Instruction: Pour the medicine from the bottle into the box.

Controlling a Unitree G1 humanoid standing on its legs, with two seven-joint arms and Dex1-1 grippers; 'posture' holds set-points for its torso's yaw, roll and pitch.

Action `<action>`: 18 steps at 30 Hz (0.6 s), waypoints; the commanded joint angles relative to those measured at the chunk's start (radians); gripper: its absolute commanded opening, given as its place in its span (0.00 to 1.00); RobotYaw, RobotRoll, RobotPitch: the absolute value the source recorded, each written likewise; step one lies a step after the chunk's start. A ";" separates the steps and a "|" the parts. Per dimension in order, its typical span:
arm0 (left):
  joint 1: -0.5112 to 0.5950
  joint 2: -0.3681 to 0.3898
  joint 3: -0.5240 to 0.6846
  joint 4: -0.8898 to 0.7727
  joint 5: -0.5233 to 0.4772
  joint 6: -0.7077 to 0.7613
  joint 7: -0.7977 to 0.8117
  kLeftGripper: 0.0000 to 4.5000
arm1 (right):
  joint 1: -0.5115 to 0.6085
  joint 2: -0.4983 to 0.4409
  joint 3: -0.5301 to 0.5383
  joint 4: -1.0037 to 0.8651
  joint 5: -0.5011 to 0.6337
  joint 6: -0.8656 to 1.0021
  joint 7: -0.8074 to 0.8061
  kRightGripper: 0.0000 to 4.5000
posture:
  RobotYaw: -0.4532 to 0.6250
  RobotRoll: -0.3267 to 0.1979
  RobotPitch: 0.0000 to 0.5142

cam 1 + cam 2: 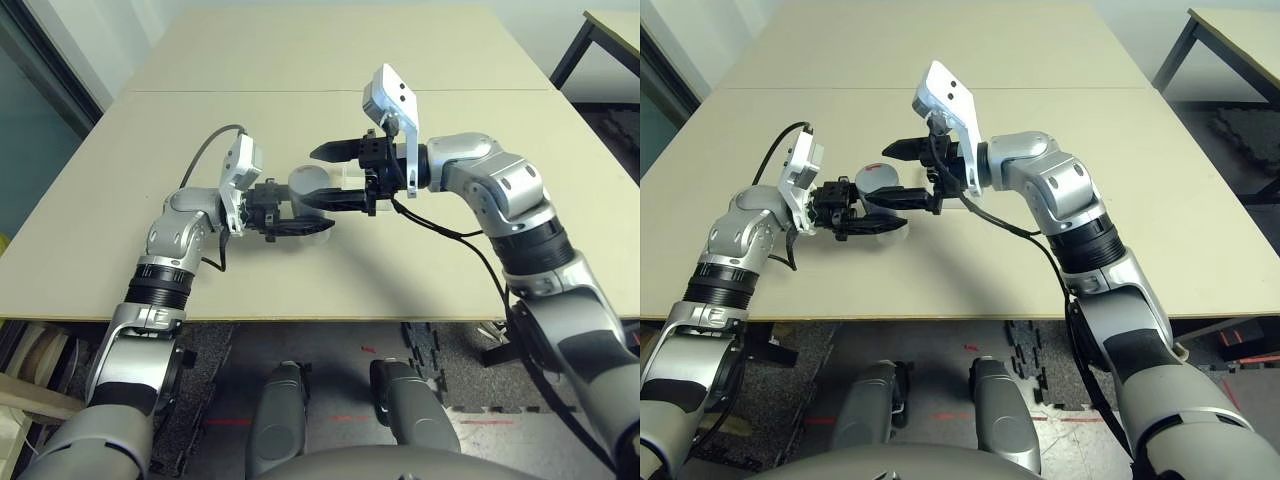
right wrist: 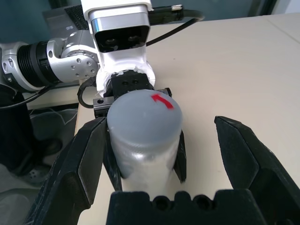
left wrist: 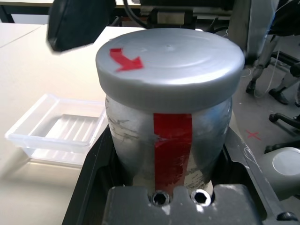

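My open right gripper should move in around the cap, turn it along the red arrow and take it off, because the capped bottle [image 2: 143,145] stands off-centre in the gripper.
My left gripper [image 1: 292,217] is shut on the bottle [image 3: 168,140], a silvery cylinder with a red label stripe, holding it above the table. A round grey cap [image 2: 144,117] with a red arrow sits on the bottle's mouth. My right gripper [image 1: 310,178] stands open around the cap; one finger [image 2: 84,159] is close beside it and the other finger [image 2: 248,154] is well apart. The box [image 3: 56,124], shallow clear plastic, lies on the table just to the right of the bottle. The medicine is hidden inside the capped bottle.
Both arms meet over the middle of the beige table [image 1: 450,270], which stretches far behind them. A second table [image 1: 615,25] stands at the far right. The front table edge runs just below the elbows, with floor beyond it.
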 commanded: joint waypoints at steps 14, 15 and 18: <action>-0.027 0.005 -0.001 0.065 0.027 -0.056 -0.042 0.57 | 0.047 -0.102 -0.086 -0.054 0.022 0.056 -0.027 1.00 | 0.35 0.62 0.22; -0.029 0.004 -0.001 0.069 0.028 -0.058 -0.043 0.57 | 0.042 -0.095 -0.095 -0.064 0.037 0.070 -0.031 1.00 | 0.35 0.62 0.22; -0.033 0.002 0.001 0.077 0.030 -0.064 -0.045 0.57 | 0.032 -0.070 -0.112 -0.102 0.079 0.114 -0.040 1.00 | 0.35 0.62 0.22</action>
